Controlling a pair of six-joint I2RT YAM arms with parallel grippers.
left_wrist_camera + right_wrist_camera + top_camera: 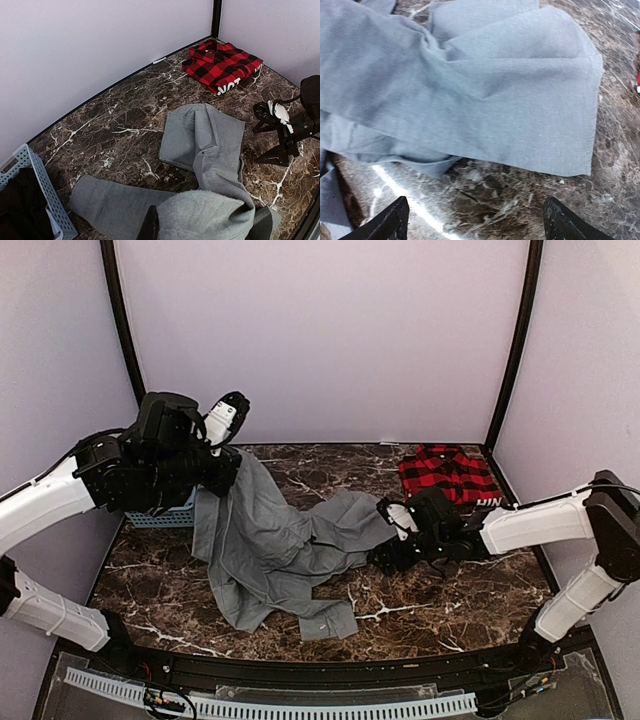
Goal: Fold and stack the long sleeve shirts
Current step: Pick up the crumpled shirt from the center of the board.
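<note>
The grey shirt (350, 524) will open into a wide hanging sheet when the robot lifts the shirt's free edge, because slack folds (298, 537) run across the middle.
The grey shirt (270, 550) lies crumpled across the middle of the marble table, one part lifted at the back left. My left gripper (222, 472) is shut on that lifted part; in the left wrist view the grey cloth (210, 215) bunches between the fingers (150, 227). My right gripper (385, 558) is open and empty, low over the table just off the grey shirt's right edge (520, 135); its fingertips (390, 222) stand wide apart. The red-and-black plaid shirt (447, 473) lies folded at the back right, white lettering at its edge; it also shows in the left wrist view (222, 65).
A light blue basket (165, 515) stands at the left edge behind my left arm; it holds dark cloth (20, 205). Purple walls close the back and sides. A black rail (300, 670) runs along the table's front edge.
</note>
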